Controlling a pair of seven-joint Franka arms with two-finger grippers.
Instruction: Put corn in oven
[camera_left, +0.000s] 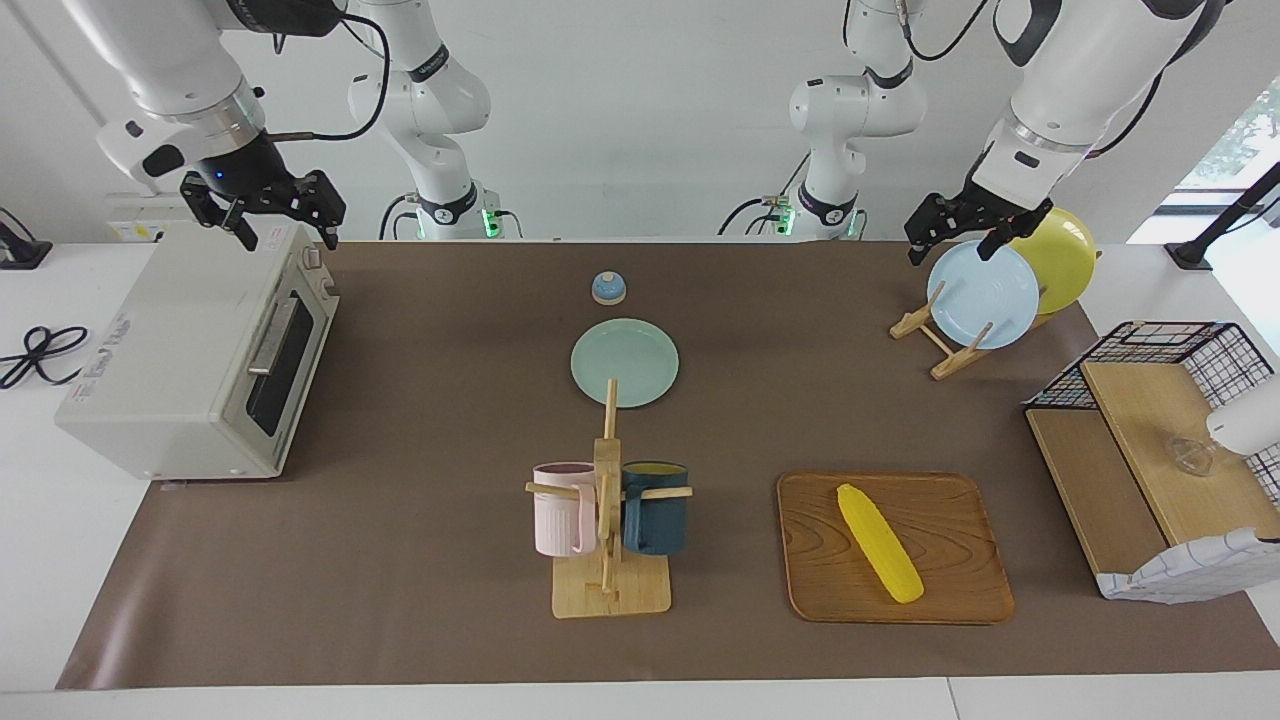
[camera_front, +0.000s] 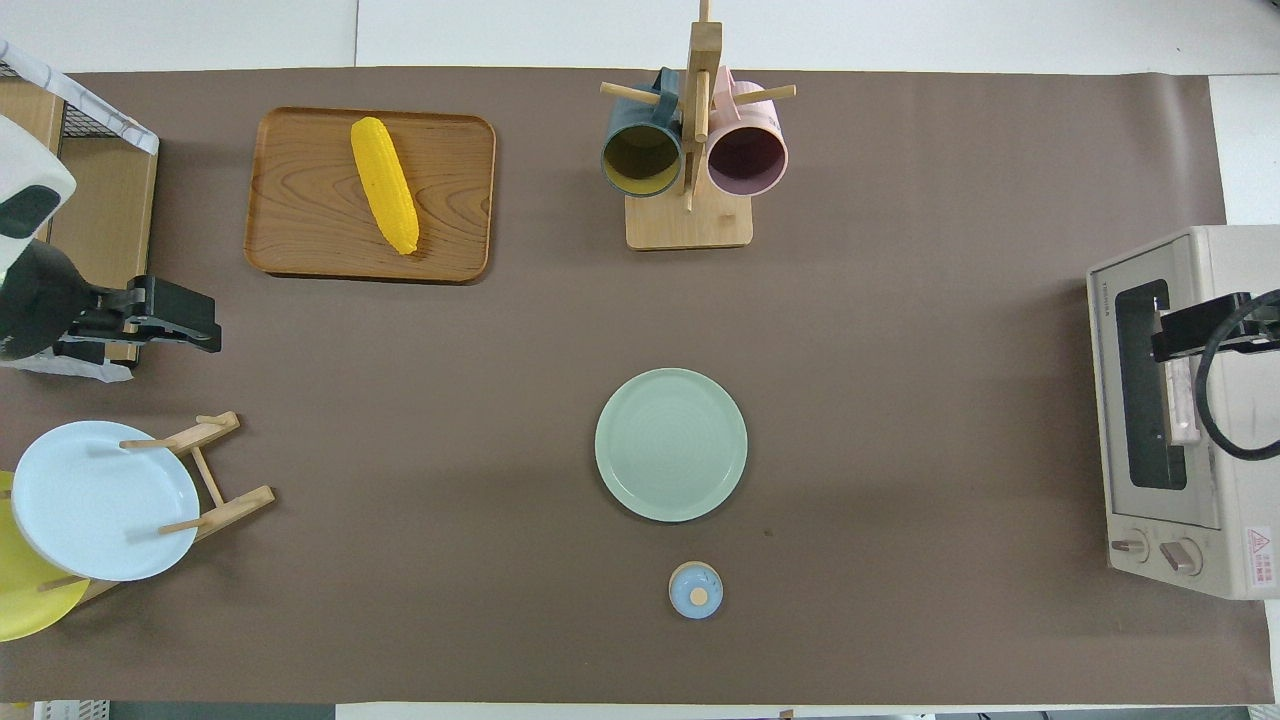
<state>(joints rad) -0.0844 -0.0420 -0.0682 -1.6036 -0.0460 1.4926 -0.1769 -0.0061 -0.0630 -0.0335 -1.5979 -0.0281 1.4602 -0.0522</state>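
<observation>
My gripper is going to pull, and the oven door (camera_front: 1148, 414) will swing down flat, because the metal bar handle (camera_front: 1180, 402) runs along the top of the door.
The corn (camera_left: 880, 543) (camera_front: 384, 185) lies on a wooden tray (camera_left: 950, 520) (camera_front: 300, 200), far from the robots toward the left arm's end of the table. The oven (camera_left: 190, 350) (camera_front: 1240, 500) stands at the right arm's end with its dark glass door shut. My right gripper (camera_left: 289, 240) (camera_front: 1165, 340) is open and empty, up in the air over the oven's top and door edge. My left gripper (camera_left: 948, 256) (camera_front: 205, 325) is open and empty, up in the air over the plate rack.
A wooden mug rack (camera_left: 608, 590) holds a pink mug and a dark blue mug beside the tray. A green plate (camera_left: 625, 362) and a small blue knob (camera_left: 608, 288) sit mid-table. The plate rack (camera_left: 945, 350) holds a light blue and a yellow plate. A wire basket (camera_left: 1160, 440) with wooden shelves stands at the left arm's end.
</observation>
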